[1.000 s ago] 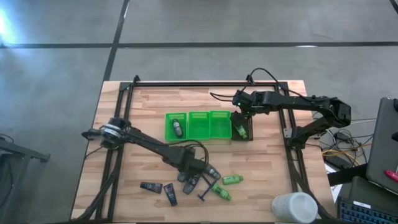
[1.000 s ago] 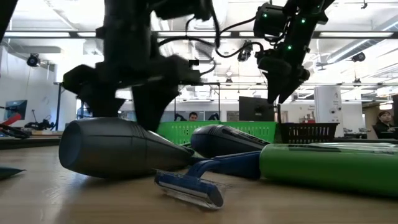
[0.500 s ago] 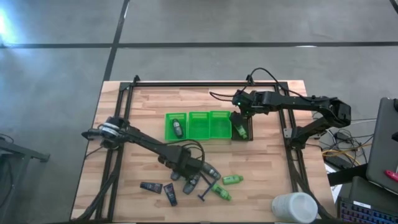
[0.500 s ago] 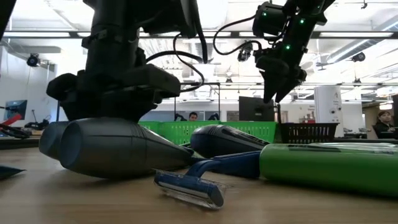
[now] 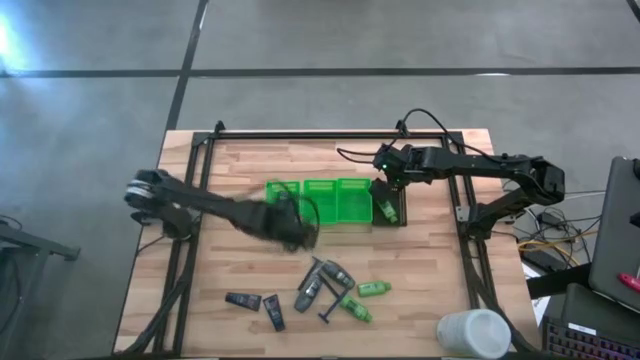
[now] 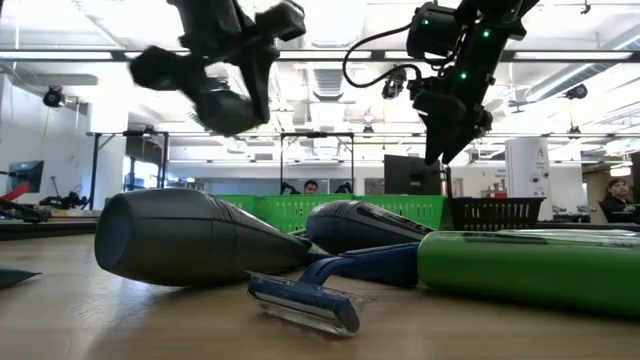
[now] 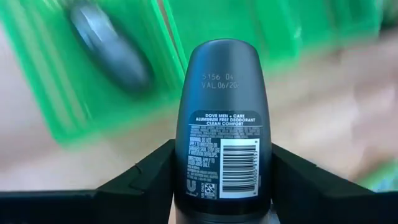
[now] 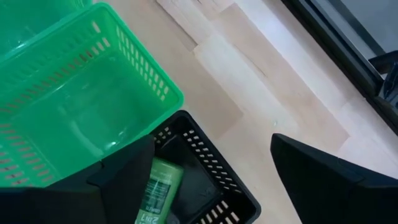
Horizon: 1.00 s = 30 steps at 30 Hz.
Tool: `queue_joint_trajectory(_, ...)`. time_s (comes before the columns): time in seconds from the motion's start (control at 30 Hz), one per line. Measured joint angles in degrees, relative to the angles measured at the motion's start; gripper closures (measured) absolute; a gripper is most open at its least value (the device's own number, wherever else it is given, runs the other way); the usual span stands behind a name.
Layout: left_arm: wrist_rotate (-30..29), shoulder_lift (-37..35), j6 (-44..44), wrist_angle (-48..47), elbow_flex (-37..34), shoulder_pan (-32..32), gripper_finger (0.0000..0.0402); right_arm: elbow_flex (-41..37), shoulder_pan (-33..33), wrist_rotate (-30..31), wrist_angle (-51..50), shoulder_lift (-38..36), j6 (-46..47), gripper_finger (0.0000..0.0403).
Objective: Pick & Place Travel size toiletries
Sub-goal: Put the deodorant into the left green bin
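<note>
The tray's green bottom is free beside the grey bottle in the tray [image 7: 115, 53], so my left gripper keeps moving over that gap [image 7: 142, 26] and lets go of its matching bottle there.
My left gripper [image 5: 290, 228] is shut on a grey oval bottle [image 7: 224, 124] and hangs in the air just in front of the bright green three-compartment tray [image 5: 340, 186]. Another grey bottle [image 5: 285, 207] lies in the tray's left compartment. My right gripper [image 5: 384, 192] is open above the black slotted bin [image 8: 205, 163], where a green mini bottle [image 8: 155, 186] lies. On the near table lie two grey bottles [image 5: 322, 280], two dark tubes [image 5: 256, 304], two green mini bottles [image 5: 373, 289] and two razors [image 5: 330, 308]. My left gripper pinches the grey oval bottle between its two fingers [image 7: 146, 177], one on each narrow side of its lower body [image 7: 186, 180]. The label faces the wrist camera and the rounded end points away from the wrist. The bottle is lifted clear of the table [image 6: 225, 105].
The table's dark frame rails [image 5: 195, 200] run along both sides and the far edge. A white cup-like object [image 5: 472, 332] sits at the near right corner. Bare wood lies left of the tray and between the tray and the pile.
My left gripper has risen from the pile of toiletries with a grey oval bottle in its fingers. It has carried the bottle up and toward the far edge, to the green tray. The other bottles, tubes and razors stay where they were.
</note>
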Motion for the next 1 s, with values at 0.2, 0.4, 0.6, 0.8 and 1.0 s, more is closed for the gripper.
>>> queue_joint_trajectory(0.2, 3.4, -2.7, 11.4, 5.7, -6.7, 16.7, 0.0184, 0.0, -0.1, 0.0, 1.1, 0.0, 0.4, 0.0087)
queue_joint_trajectory(0.4, 8.4, -2.5, 13.3, 14.7, -13.3, 22.8, 0.0183, 0.0, 0.0, 0.0, 1.1, 0.0, 0.9, 0.0073)
queue_joint_trajectory(0.6, 9.2, -2.7, 11.0, 15.3, -15.3, 22.2, 0.0176, 0.0, -0.5, 0.2, 1.1, 0.0, 1.3, 0.0060)
queue_joint_trajectory(0.8, 7.8, -2.6, 11.5, 15.9, -14.8, 22.4, 0.0130, 0.0, -0.7, 0.1, 1.3, 0.0, 0.7, 0.0053)
queue_joint_trajectory(1.0, 7.9, -3.6, 11.1, 15.5, -14.5, 20.5, 0.0081, 0.0, -0.7, -0.3, -0.3, -0.2, -0.6, 0.0066)
